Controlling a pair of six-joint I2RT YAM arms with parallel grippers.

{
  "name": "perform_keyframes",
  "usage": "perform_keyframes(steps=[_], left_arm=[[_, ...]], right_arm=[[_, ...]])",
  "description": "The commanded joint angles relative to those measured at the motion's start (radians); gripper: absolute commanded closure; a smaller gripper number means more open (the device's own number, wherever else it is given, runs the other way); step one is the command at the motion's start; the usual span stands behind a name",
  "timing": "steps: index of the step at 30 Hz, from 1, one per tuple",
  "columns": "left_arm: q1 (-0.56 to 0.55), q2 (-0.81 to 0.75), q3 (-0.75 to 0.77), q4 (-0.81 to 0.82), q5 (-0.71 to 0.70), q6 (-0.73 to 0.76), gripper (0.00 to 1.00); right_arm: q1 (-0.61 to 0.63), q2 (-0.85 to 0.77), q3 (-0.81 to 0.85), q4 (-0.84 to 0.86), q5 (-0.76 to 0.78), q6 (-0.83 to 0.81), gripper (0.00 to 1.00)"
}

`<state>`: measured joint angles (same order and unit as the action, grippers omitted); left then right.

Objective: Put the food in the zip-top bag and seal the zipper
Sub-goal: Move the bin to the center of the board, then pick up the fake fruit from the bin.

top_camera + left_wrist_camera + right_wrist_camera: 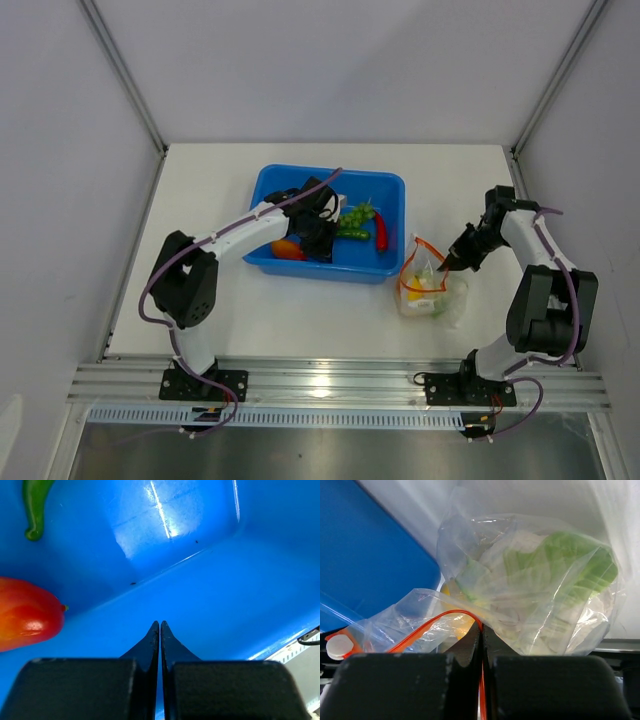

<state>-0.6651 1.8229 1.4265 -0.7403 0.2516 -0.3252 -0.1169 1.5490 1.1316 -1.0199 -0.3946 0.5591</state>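
The bag's opening (424, 267) hangs narrow next to the blue tub, so next my right gripper lifts the zipper strip (452, 612) and opens up the bag's opening before the orange-red fruit goes in.
The clear zip-top bag (432, 288) lies right of the blue tub and holds white and green food (555, 565) plus yellow pieces. My right gripper (447, 262) is shut on the bag's orange-red zipper strip (427, 625) at the mouth, shown pinched in the right wrist view (481, 627). My left gripper (318, 240) is shut and empty inside the blue tub (392, 185), its tips above the tub floor (160, 625). An orange-red fruit (287, 249) lies beside it, also in the left wrist view (25, 612). Green grapes (355, 217), a dark green piece (352, 234) and a red chili (380, 232) lie in the tub.
A green stem-like piece (35, 505) lies in the tub at the upper left of the left wrist view. White walls and metal posts enclose the table. An aluminium rail (330, 385) runs along the near edge. A white slider tab (337, 646) sits at the zipper's end.
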Motion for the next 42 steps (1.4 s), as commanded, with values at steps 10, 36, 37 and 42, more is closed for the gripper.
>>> perform_keyframes(steps=[10, 36, 37, 42], left_arm=[[0.084, 0.1, 0.232, -0.178, -0.504, -0.063, 0.52], [0.17, 0.389, 0.405, -0.472, -0.423, -0.594, 0.06], [0.171, 0.401, 0.414, -0.473, -0.423, -0.598, 0.06], [0.182, 0.412, 0.43, -0.435, -0.42, -0.601, 0.14]], right_arm=[[-0.081, 0.129, 0.195, -0.065, 0.073, -0.037, 1.0], [-0.006, 0.126, 0.195, 0.02, 0.046, 0.007, 1.0], [-0.007, 0.123, 0.197, 0.011, 0.049, 0.001, 1.0], [-0.02, 0.105, 0.209, -0.002, 0.054, -0.016, 1.0]])
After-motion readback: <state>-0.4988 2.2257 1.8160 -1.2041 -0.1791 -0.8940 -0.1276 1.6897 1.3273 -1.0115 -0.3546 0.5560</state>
